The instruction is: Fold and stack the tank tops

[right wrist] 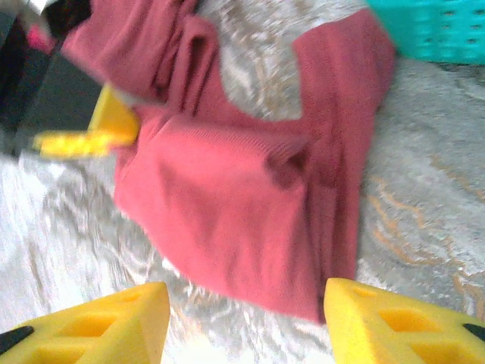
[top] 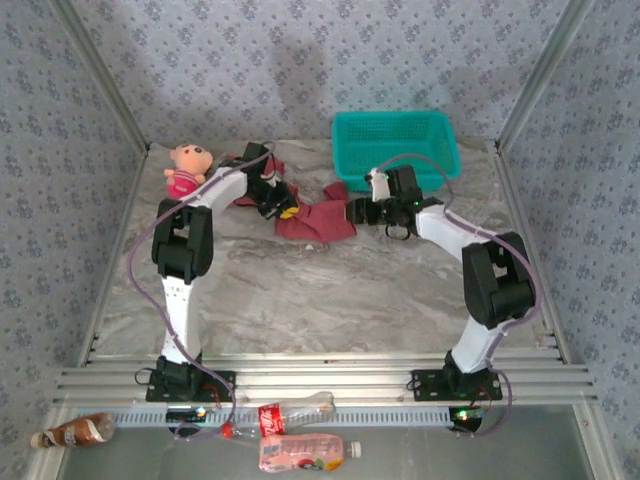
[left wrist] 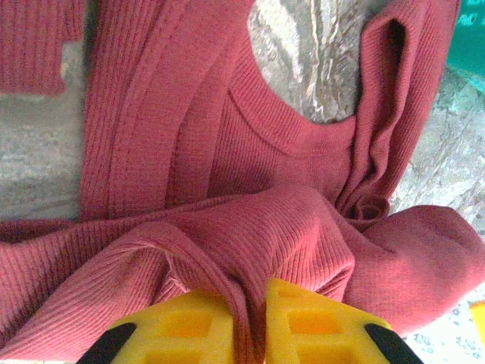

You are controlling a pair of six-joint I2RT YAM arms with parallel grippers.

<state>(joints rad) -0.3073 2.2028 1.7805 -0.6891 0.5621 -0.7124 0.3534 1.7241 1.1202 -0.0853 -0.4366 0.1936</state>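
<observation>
I can see the tank top's folded-over edge (right wrist: 220, 136) lying rumpled below the tank top's neckline with its corner loose, so I should grab that corner (right wrist: 287, 161) with my right gripper to pull the folded-over edge straight.
A crumpled maroon tank top (top: 318, 222) lies on the marble table between the two arms, in front of the basket. My left gripper (top: 277, 203) is at its left end; in the left wrist view the left gripper (left wrist: 250, 322) is shut on a raised fold of the ribbed tank top (left wrist: 227, 152), whose neckline lies beyond. My right gripper (top: 362, 211) is at the cloth's right end. In the right wrist view the right gripper (right wrist: 246, 318) stands open just above the table, with the tank top (right wrist: 227, 197) ahead of its fingertips and nothing between them.
A teal mesh basket (top: 345, 150) stands at the back right, just behind the cloth. A pink plush doll (top: 188, 168) sits at the back left. More maroon cloth (left wrist: 30, 45) lies left of the held top. Bottles (top: 300, 450) lie below the table's front rail.
</observation>
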